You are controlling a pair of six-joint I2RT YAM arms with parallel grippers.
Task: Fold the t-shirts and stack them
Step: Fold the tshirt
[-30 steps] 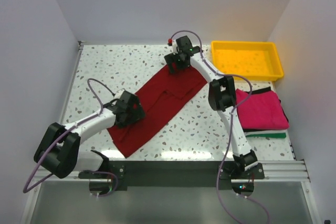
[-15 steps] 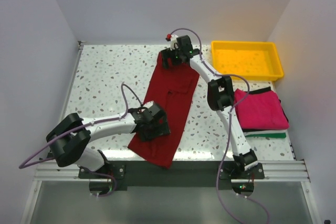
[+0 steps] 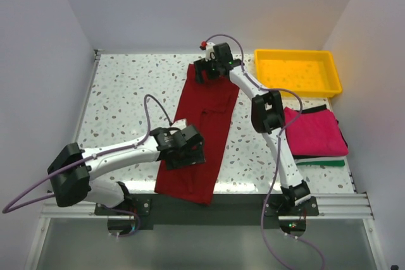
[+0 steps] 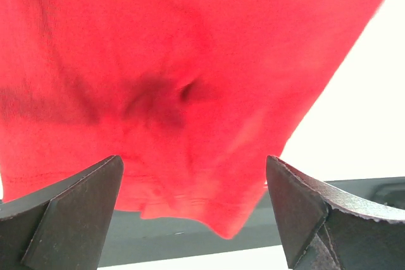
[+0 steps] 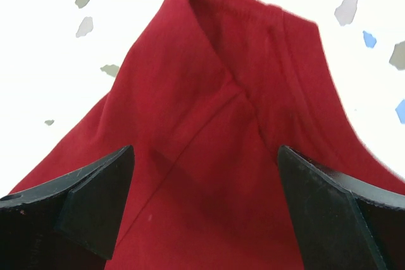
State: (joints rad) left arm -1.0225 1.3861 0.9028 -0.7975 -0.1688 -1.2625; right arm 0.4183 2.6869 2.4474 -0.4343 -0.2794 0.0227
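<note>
The dark red t-shirt strip is at a slant with its near end over the table's front edge [image 3: 201, 199], so my grippers should push the strip [image 3: 218, 132] back and make it straight before folding.
The dark red t-shirt [image 3: 201, 131] lies as a long folded strip from the table's far middle to the front edge, where its near end hangs over. My left gripper [image 3: 185, 155] is open above the shirt's near part. In the left wrist view the shirt [image 4: 190, 80] fills the space between the wide-apart fingers [image 4: 69, 210]. My right gripper [image 3: 204, 73] is open over the shirt's far end, and the right wrist view shows that end's hem [image 5: 240, 11]. A magenta shirt [image 3: 316, 132] lies folded on a black one [image 3: 316, 109] and a green one [image 3: 324, 163] at the right.
A yellow plastic tray [image 3: 331, 86] stands at the back right, just behind the folded stack. White walls close in the speckled table [image 3: 126, 99] on three sides. A dark rail [image 3: 240, 210] runs along the front edge.
The shirt's near end swung from the left toward the front middle with my left gripper, so the strip now runs nearly straight front to back. My right gripper shifted slightly left.
</note>
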